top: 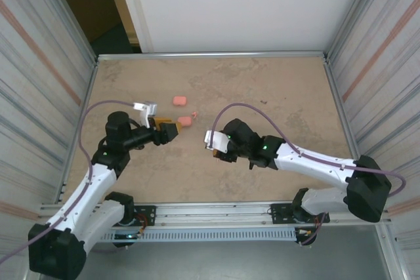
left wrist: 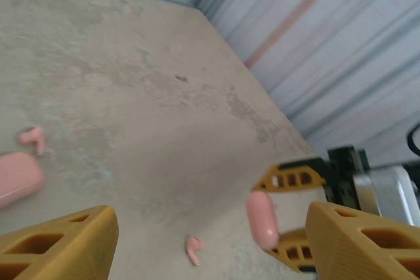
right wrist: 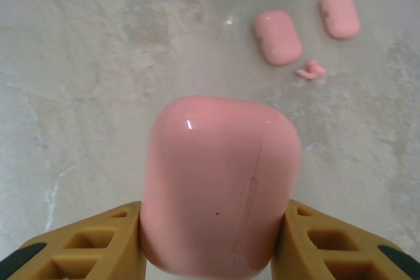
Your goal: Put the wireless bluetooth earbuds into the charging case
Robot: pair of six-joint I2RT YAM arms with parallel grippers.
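Note:
The held case's thin side [left wrist: 262, 220] sticks out past my right gripper's fingers. My left gripper should keep moving in until its open fingers are on both sides of that side.
My right gripper [right wrist: 213, 213] is shut on a pink rounded charging case [right wrist: 220, 188], held by its two sides above the table; its lid looks closed. In the left wrist view the same case [left wrist: 262, 220] stands between the right gripper's yellow fingers [left wrist: 292, 178]. My left gripper [left wrist: 213, 231] is open with nothing in it, facing the held case. One small pink earbud [left wrist: 193, 250] lies on the table below the open jaws. A second earbud [left wrist: 33, 137] lies beside another case [left wrist: 16, 178]. From above, the left gripper [top: 169, 129] and the right gripper [top: 211, 141] are close together at mid-table.
Two more pink cases [right wrist: 277, 36] [right wrist: 340, 15] lie on the table beyond the held one, with an earbud [right wrist: 311, 69] beside the nearer. From above they are the cases [top: 185, 122] [top: 179, 100]. Striped walls [top: 39, 96] close both sides.

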